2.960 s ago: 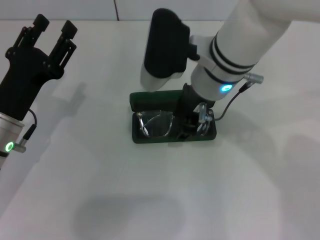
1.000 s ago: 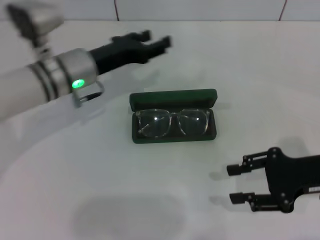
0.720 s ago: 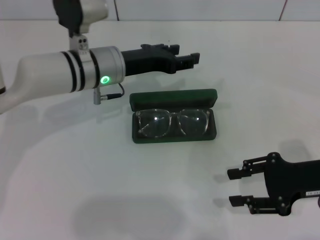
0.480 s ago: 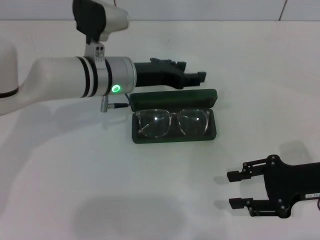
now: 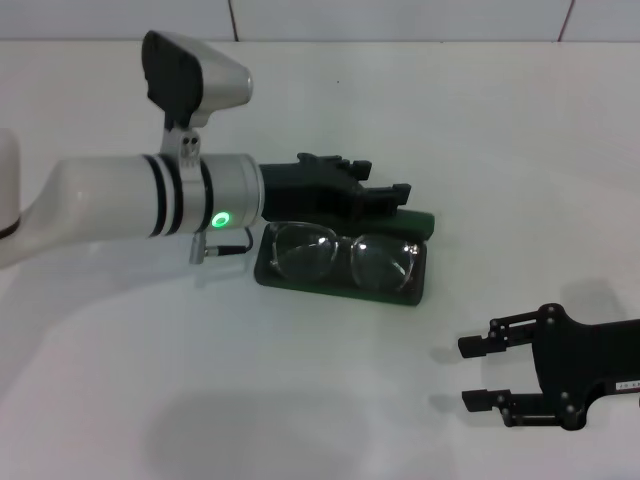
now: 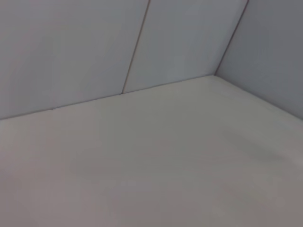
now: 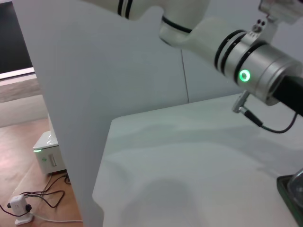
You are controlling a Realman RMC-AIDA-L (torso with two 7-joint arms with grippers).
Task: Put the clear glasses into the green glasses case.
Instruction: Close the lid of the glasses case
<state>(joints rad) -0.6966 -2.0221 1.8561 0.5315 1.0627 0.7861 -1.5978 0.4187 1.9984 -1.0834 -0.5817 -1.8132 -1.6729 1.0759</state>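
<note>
The green glasses case's lid (image 5: 416, 224) is standing open behind the clear glasses, so my left gripper should move forward from behind and push it closed over the glasses (image 5: 344, 258).
The green glasses case (image 5: 330, 283) lies open at mid-table, turned slightly askew. Inside it rest the clear glasses (image 5: 345, 256), lenses facing up. My left gripper (image 5: 388, 179) reaches in from the left and sits low over the case's back edge, covering most of the lid (image 5: 424, 222); its fingers are open and hold nothing I can see. My right gripper (image 5: 478, 373) rests open near the front right of the table, well away from the case. A corner of the case (image 7: 289, 188) shows in the right wrist view.
The white left arm (image 5: 140, 198) with a green light spans the table's left half; the right wrist view shows the left arm (image 7: 251, 71) too. A white wall stands behind the table (image 5: 480, 110). The left wrist view shows only bare table (image 6: 156, 161) and wall.
My left arm swung in from the far left and dropped onto the back of the case. The lid has tipped down and the case has skewed. The right gripper withdrew to the front right.
</note>
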